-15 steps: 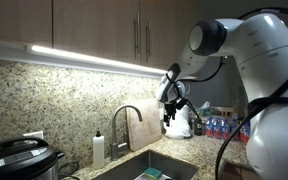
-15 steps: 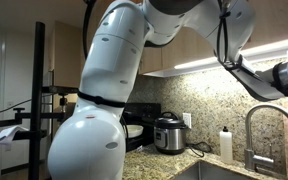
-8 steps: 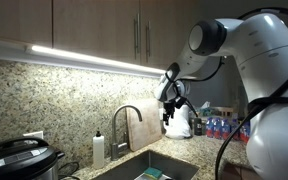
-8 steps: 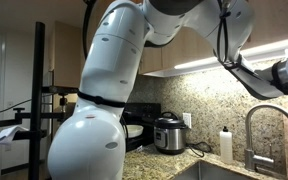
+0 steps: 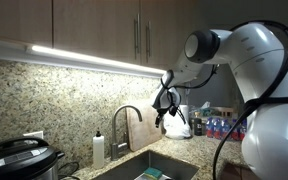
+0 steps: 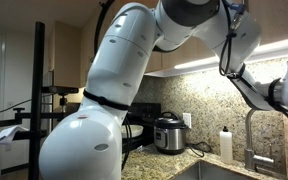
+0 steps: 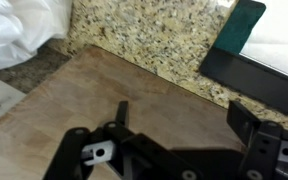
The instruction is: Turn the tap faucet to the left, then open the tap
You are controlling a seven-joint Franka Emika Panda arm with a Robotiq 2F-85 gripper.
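Observation:
Next, my gripper turns round toward the tap faucet before it pushes the tap faucet's spout, because my gripper's open fingers point at the wooden board (image 7: 156, 100), away from the tap faucet (image 5: 114, 132).
The tap faucet (image 5: 126, 124) is a slim silver gooseneck that stands behind the sink (image 5: 152, 168). It also shows in an exterior view (image 6: 253, 160). My gripper (image 5: 164, 110) hangs to the right of the spout, at about its top height, and does not touch it. In the wrist view the gripper (image 7: 184, 122) is open and empty, with its two black fingers spread over a wooden board (image 7: 134, 85). The tap does not show in the wrist view.
A white soap bottle (image 5: 98, 148) stands left of the tap, also seen in an exterior view (image 6: 225, 145). A rice cooker (image 5: 19, 160) sits further left. A white plastic bag (image 5: 182, 123) and water bottles (image 5: 220, 128) stand to the right. A speckled granite backsplash (image 7: 154, 30) lies behind.
The arm has swung a little to the left, and the gripper is now closer to the tap's spout. The jaws stay open.

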